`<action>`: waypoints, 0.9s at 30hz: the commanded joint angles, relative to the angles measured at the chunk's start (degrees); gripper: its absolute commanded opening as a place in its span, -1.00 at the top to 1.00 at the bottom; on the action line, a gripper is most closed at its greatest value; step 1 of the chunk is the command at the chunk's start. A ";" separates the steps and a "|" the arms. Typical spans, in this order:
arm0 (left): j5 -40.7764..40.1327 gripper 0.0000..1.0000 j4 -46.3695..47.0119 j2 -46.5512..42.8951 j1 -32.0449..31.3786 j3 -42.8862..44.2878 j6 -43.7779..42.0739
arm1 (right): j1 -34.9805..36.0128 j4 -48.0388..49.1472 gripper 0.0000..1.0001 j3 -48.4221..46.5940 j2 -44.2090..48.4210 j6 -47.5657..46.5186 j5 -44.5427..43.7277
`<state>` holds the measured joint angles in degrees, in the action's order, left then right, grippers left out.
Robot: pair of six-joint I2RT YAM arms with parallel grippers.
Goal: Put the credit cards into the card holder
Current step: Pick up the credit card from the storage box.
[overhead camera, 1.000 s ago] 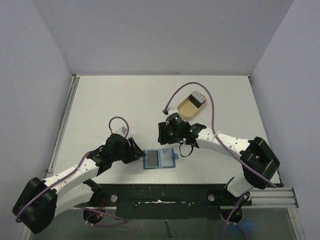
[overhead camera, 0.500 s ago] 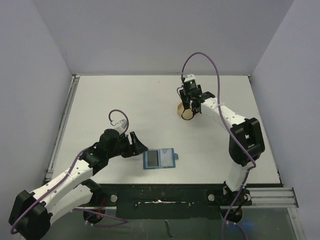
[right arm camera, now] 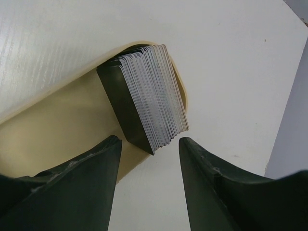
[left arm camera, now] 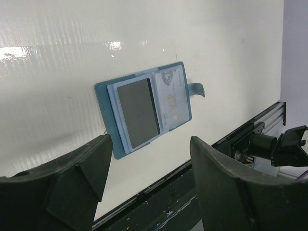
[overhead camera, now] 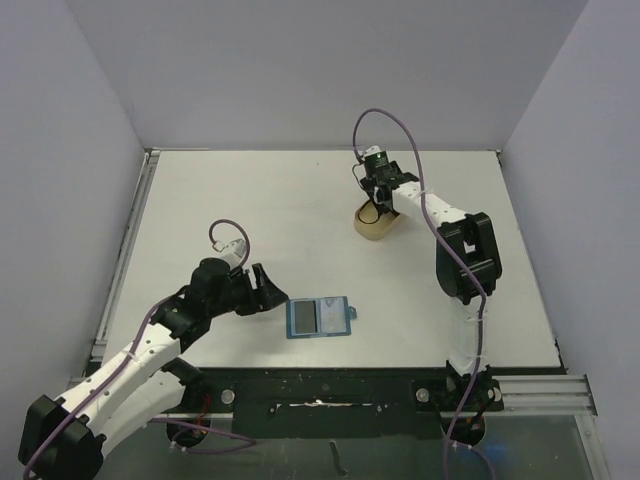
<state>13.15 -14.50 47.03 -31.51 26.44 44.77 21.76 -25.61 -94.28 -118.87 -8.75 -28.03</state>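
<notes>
The credit cards are standing in the dish, a long way from my left gripper next to the wallet. My right gripper should pull out a card and pass it over.
The card holder is a blue wallet lying open near the table's front edge. In the left wrist view it holds a dark grey card in one pocket and a pale card in the other. My left gripper is open and empty just left of the wallet, which lies beyond its fingertips in the wrist view. A stack of several grey credit cards stands on edge in the tan oval dish. My right gripper is open, with the stack's lower corner between its fingertips; it hovers over the dish at the back.
A black rail runs along the table's front edge, close in front of the wallet in the left wrist view. Grey walls enclose the table on three sides. The right arm's purple cable loops above the dish.
My right arm has swung from beside the wallet to the back of the table and now sits over the dish. My left gripper has drawn back slightly to the left.
</notes>
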 commanded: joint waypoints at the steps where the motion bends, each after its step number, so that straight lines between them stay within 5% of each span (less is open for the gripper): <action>1: 1.17 -0.30 1.52 -1.50 0.95 2.00 -0.33 | -0.44 2.08 -0.04 -3.31 -0.13 -4.01 -0.07; 27: 3.90 -0.30 2.97 -0.88 3.55 0.04 0.86 | -2.33 3.05 0.15 -3.92 -5.04 -7.15 -2.92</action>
<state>15.70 -14.33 46.19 -28.56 26.39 45.76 19.90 -24.67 -96.55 -123.79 -14.72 -28.99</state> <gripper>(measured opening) 0.641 0.444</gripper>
